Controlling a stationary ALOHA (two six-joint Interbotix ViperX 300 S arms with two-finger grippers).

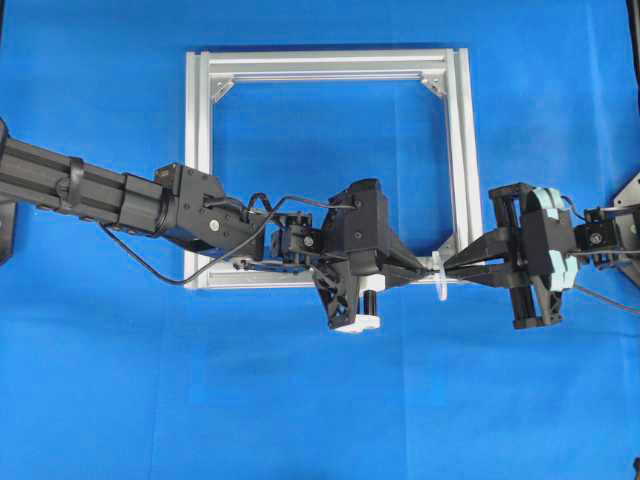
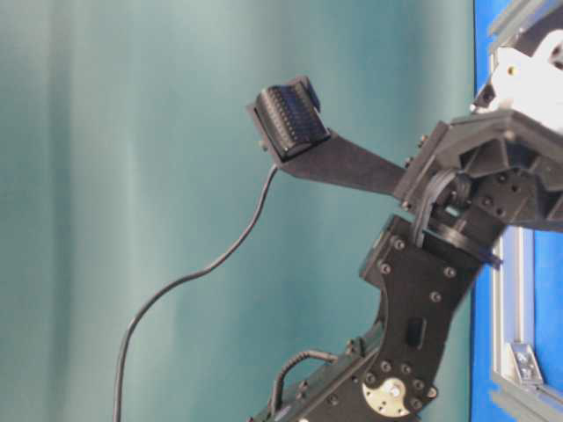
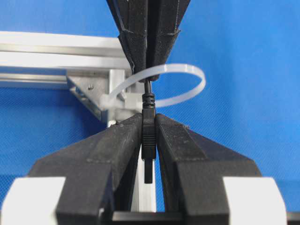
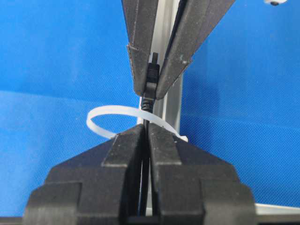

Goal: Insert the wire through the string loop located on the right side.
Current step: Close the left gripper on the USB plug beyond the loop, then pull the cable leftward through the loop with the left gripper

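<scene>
The robot's right gripper is closed on the wire (image 3: 147, 87) behind the string loop, so it should open before the left gripper pulls the black plug (image 3: 148, 117) away.
The wire's black plug (image 3: 148, 133) is clamped in my left gripper (image 3: 148, 117), its tip pointing back at the camera. From the plug the thin wire (image 3: 147, 86) runs on to my right gripper (image 3: 147, 77), whose jaws are shut on it. The whitish string loop (image 3: 185, 84) rings the wire between the two grippers, and the wire appears to pass through it. From the right wrist, the right gripper (image 4: 146, 127) pinches the wire just behind the string loop (image 4: 105, 112), facing the left gripper (image 4: 151, 96). From overhead, left gripper (image 1: 428, 268) and right gripper (image 1: 447, 268) meet tip to tip at the loop (image 1: 438, 285).
The loop is tied at the lower right corner of a square silver frame (image 1: 200, 150) lying on blue cloth. A corner bracket (image 3: 86, 91) sits just behind the loop. The left arm (image 1: 210, 215) lies across the frame's near rail. A thin cable (image 1: 605, 297) trails off below the right arm.
</scene>
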